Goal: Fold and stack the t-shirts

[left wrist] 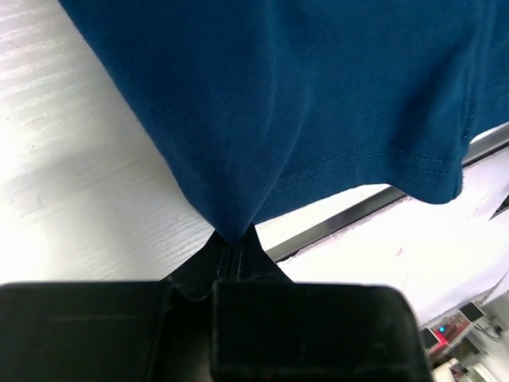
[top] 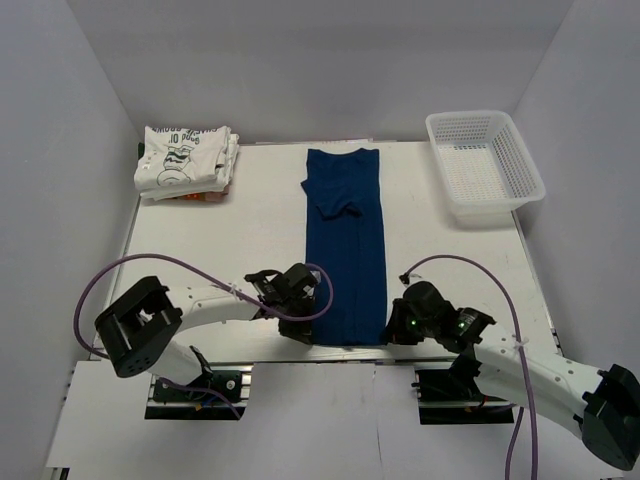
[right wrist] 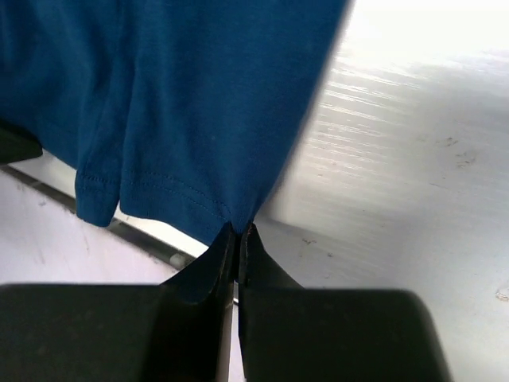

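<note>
The straight navy-blue t-shirt has both hem corners (top: 379, 338) pinched in my grippers, so my right gripper should keep carrying its corner until it's past the middle of the shirt, still well short of the collar (top: 348, 195).
The navy-blue t-shirt (top: 345, 240) lies as a long narrow strip down the middle of the table, sleeves folded in. My left gripper (top: 304, 338) is shut on its near left hem corner; in the left wrist view the gripper (left wrist: 232, 239) pinches the cloth (left wrist: 318, 95). My right gripper (top: 388, 335) is shut on the near right hem corner, seen in the right wrist view with the gripper (right wrist: 239, 231) pinching the cloth (right wrist: 183, 103). The corners are lifted a little off the table. Folded white printed t-shirts (top: 185, 160) sit stacked at the far left.
A white plastic mesh basket (top: 484, 165) stands at the far right. The table's near edge with a metal rail (left wrist: 382, 203) runs just under the shirt's hem. Purple cables loop over both arms.
</note>
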